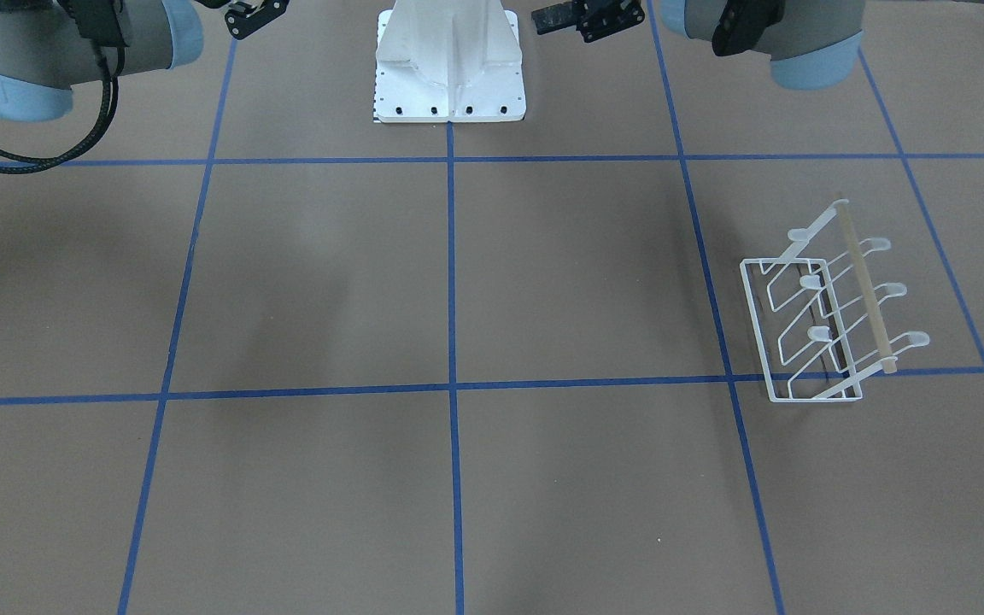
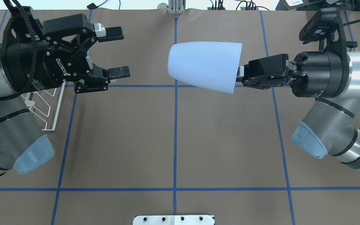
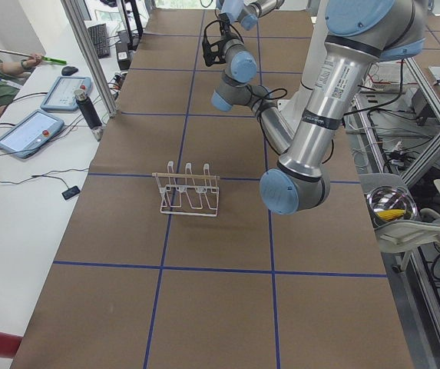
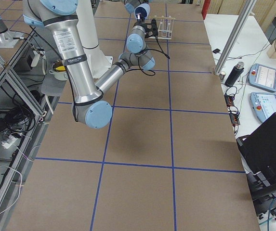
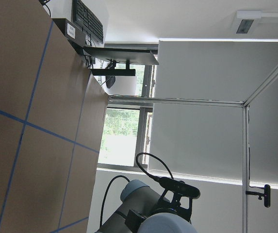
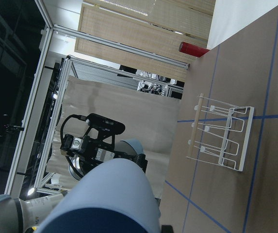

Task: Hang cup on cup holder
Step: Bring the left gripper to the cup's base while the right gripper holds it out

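Note:
I expect the pale blue-grey cup to rest tilted over one of the cup holder's wire pegs [image 1: 817,335] when I lower it there, because the pegs slant upward.
The pale blue-grey cup [image 2: 205,67] lies sideways in the air, high over the table's middle. My right gripper [image 2: 241,73] is shut on its wide rim, and its narrow base points toward my left gripper. The cup also fills the bottom of the right wrist view [image 6: 114,194]. My left gripper [image 2: 119,51] is open and empty, level with the cup and a short gap to its left. The white wire cup holder [image 1: 825,316] with its wooden rod stands empty on the table on my left side. My left arm partly hides the cup holder in the overhead view [image 2: 50,106].
The table is brown paper with a blue tape grid. The robot's white base plate [image 1: 449,85] sits at the near middle edge. An operators' desk with tablets [image 3: 31,131] runs along the far side. A steel bowl [image 3: 392,206] sits off the table behind the robot.

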Controlling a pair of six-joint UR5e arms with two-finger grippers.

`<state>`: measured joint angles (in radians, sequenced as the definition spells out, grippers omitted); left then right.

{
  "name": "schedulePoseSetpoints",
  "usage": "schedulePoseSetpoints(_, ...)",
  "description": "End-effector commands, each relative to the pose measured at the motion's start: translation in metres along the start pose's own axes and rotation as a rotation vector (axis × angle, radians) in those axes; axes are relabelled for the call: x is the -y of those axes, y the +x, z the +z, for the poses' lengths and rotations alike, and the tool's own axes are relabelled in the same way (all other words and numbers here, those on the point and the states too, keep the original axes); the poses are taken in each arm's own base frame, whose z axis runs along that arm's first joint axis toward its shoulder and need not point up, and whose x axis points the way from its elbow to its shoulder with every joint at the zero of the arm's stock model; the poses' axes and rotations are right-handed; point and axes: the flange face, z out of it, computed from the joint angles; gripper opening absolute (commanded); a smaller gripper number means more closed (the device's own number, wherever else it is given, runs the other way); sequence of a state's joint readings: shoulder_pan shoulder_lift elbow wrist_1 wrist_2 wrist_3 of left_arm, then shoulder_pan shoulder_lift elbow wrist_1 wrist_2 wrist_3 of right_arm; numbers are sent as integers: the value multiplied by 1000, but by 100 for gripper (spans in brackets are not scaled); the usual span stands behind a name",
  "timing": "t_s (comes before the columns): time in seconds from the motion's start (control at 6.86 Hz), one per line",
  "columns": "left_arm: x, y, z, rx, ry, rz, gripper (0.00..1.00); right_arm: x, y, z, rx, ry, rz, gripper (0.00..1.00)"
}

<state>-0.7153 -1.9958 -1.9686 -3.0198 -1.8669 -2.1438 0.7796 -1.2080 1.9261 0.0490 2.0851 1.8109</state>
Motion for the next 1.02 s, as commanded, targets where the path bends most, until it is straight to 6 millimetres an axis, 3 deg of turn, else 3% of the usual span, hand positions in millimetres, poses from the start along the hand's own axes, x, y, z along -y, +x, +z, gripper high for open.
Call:
schedulePoseSetpoints(0.0,-12,6,15,-28,-20,-24,98,-8,-1,11,19,-25,6,0)
schedulePoseSetpoints(0.87,-39,-9,34,-52,-47,-74,98,-23,1,22,48,-62,16,0)
